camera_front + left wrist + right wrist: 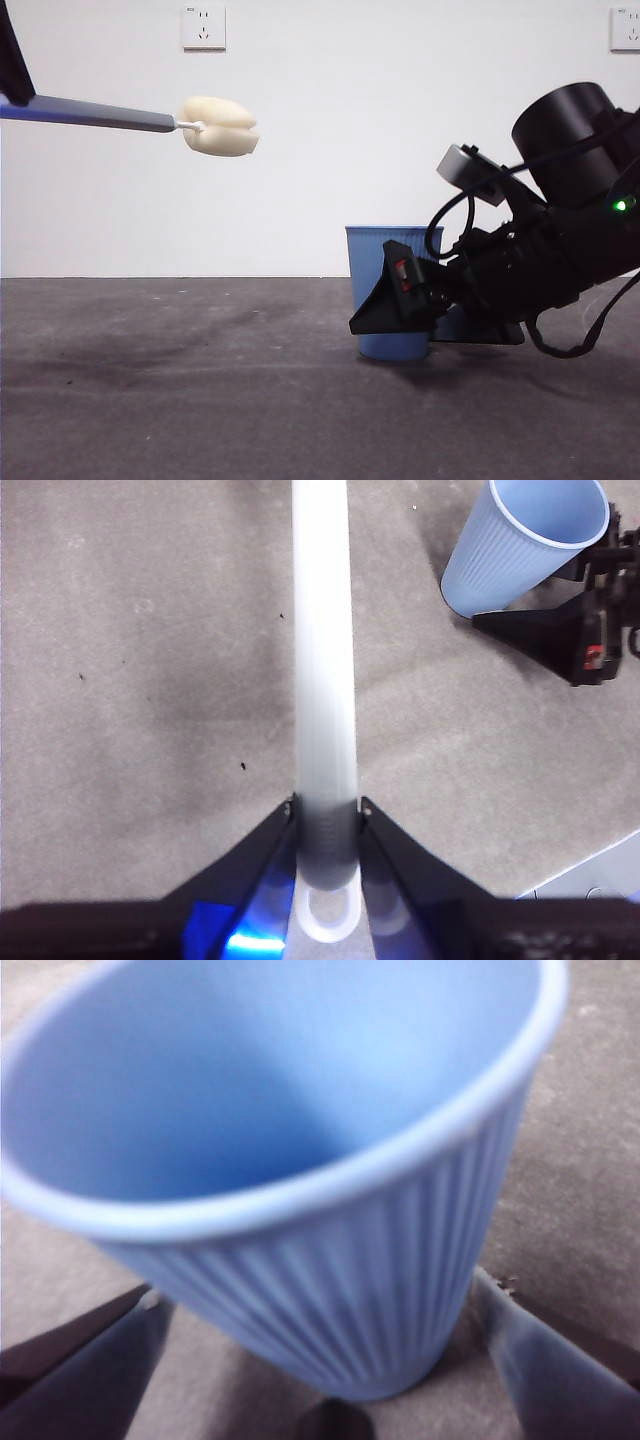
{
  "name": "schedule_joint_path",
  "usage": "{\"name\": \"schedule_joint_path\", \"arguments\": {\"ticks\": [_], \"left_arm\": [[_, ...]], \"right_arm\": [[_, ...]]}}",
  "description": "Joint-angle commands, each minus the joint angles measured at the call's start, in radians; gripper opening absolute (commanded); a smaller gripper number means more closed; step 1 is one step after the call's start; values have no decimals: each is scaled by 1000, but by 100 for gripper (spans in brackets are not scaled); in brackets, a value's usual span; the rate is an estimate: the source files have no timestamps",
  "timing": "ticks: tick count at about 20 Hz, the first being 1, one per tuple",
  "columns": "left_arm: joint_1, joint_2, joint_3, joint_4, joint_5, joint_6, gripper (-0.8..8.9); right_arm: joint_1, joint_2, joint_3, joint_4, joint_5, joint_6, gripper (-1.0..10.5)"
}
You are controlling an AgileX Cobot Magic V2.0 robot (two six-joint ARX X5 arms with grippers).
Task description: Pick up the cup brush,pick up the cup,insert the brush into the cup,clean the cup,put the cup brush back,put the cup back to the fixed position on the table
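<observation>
The fingers of the robot's right gripper are on both sides of the cup [378,256], low on its tapering side [394,346], so the cup will tilt away from that gripper when the robot lifts it.
The cup brush [218,126] hangs level, high at the left, its cream sponge head pointing right and well above the table [200,400]. My left gripper [327,818] is shut on the grey handle [325,660] close to its white looped end. The blue ribbed cup [378,262] stands upright on the table at the right. My right gripper [400,308] reaches in low from the right, open, with one jaw on each side of the cup's lower half [330,1260]. A gap shows between the jaws and the cup wall. In the left wrist view the cup [520,545] and the right gripper [560,640] appear together.
Two wall sockets [203,27] [625,27] sit on the white wall behind. A pale flat edge [600,870] shows at a corner of the left wrist view. The right arm's bulky black body and cables [570,220] fill the space right of the cup.
</observation>
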State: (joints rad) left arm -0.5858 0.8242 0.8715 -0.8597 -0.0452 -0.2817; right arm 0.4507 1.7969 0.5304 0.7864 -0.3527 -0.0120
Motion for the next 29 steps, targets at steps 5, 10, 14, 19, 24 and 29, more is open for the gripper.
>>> {"name": "schedule_joint_path", "arguments": {"ticks": [5, 10, 14, 19, 24, 29], "left_arm": [[-2, -3, 4, 23, -3, -6, -8], [-2, -3, 4, 21, -3, -5, -8], [-2, -3, 4, 14, -3, -2, -8], [-2, -3, 4, -17, -3, 12, -8], [-2, -3, 4, -35, -4, 51, -8], [-2, -3, 4, -66, -4, 113, -8]], "right_arm": [[8, 19, -8, 30, 48, 15, 244], [8, 19, -8, 37, 45, 15, 15], [8, 19, -8, 36, 45, 14, -11], [8, 16, -8, 36, 45, 11, -12], [10, -26, -8, -8, 45, 10, -12], [27, -203, -6, -262, 106, -69, -13]]}}
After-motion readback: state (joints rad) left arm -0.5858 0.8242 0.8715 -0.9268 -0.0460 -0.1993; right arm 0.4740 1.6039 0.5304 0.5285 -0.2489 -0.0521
